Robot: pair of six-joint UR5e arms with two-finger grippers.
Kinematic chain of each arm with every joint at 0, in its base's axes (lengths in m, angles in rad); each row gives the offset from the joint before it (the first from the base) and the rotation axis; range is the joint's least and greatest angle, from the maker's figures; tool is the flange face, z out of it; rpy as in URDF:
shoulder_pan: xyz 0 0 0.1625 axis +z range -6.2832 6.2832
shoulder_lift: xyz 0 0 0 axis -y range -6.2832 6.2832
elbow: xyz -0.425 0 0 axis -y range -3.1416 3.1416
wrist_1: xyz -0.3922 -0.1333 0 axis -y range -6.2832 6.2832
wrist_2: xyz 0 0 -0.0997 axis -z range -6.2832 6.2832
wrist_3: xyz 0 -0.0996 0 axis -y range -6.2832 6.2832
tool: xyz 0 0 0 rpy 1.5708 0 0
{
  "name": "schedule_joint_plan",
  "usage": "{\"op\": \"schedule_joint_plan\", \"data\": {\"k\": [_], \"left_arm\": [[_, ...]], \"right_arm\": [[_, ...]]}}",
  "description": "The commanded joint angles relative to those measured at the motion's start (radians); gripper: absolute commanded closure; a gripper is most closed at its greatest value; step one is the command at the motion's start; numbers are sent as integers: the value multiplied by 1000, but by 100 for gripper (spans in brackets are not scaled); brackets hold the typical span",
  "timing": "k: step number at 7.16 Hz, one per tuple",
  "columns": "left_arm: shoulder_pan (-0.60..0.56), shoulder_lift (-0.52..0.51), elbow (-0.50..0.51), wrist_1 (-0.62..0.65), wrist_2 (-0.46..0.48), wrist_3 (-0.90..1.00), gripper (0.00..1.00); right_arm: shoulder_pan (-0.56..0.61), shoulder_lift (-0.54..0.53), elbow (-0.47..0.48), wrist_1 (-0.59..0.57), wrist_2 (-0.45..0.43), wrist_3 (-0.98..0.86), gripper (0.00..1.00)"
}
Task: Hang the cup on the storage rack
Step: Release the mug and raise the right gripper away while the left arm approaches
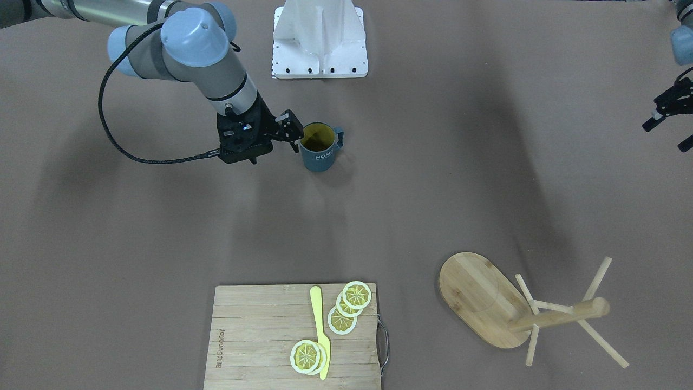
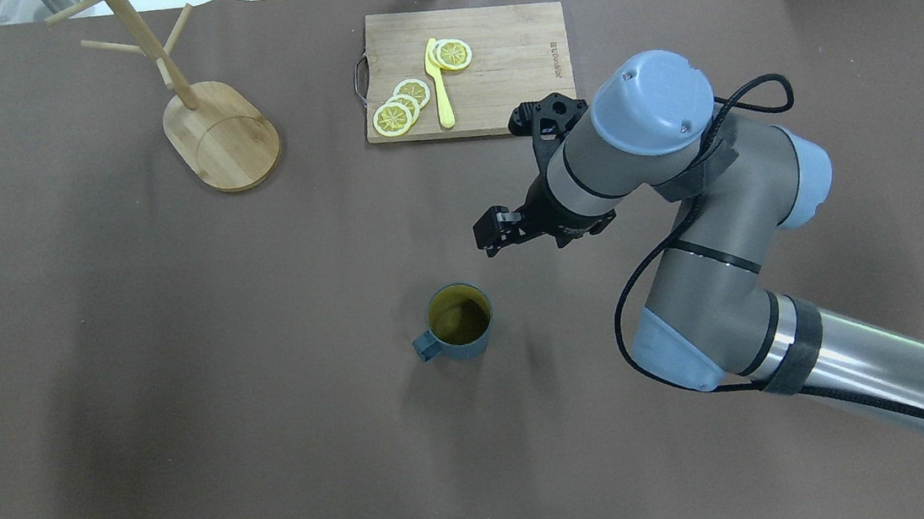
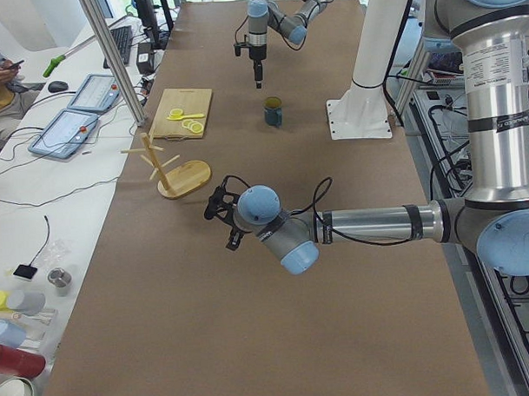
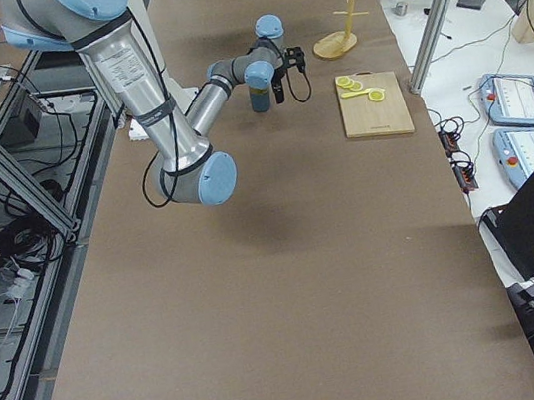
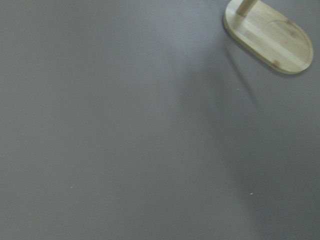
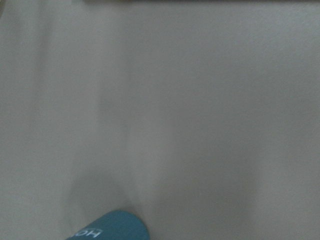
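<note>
I expect the cup to slide opening-first over a peg when I hang it, because the storage rack's wooden pegs [image 1: 553, 305] are thin next to the slate-blue cup's wide opening [image 1: 318, 136].
The slate-blue cup [image 1: 320, 149] stands upright mid-table, its "HOME" lettering facing the operators' side and its handle toward the robot's left. It also shows in the overhead view [image 2: 459, 321] and at the bottom edge of the right wrist view [image 6: 107, 229]. My right gripper [image 1: 296, 136] hovers just beside the cup's rim without touching it, and looks open and empty; it also shows in the overhead view [image 2: 492, 235]. The bamboo storage rack [image 1: 482, 298] stands far left of the cup [image 2: 223, 136]. My left gripper [image 1: 667, 135] is open and empty, far from both.
A slatted cutting board [image 2: 468, 72] with lemon slices and a yellow knife [image 2: 438, 84] lies at the table's far edge. The white robot base plate [image 1: 320, 40] sits on the robot's side. The left wrist view shows the rack's oval base [image 5: 270, 35].
</note>
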Motion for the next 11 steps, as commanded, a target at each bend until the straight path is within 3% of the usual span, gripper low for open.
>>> {"op": "schedule_joint_plan", "data": {"k": [1, 4, 5, 8, 11], "left_arm": [[134, -98, -5, -246, 12, -228, 6], [371, -173, -98, -326, 304, -265, 6], [462, -237, -100, -326, 373, -265, 6], [775, -294, -105, -358, 776, -203, 6], [1016, -351, -61, -386, 1023, -114, 11]], "right_arm": [[109, -95, 41, 8, 94, -31, 0], [203, -189, 41, 10, 163, -150, 0], [221, -209, 39, 10, 165, -153, 0], [305, -299, 32, 5, 192, -324, 0], [333, -309, 4, 8, 194, -337, 0]]}}
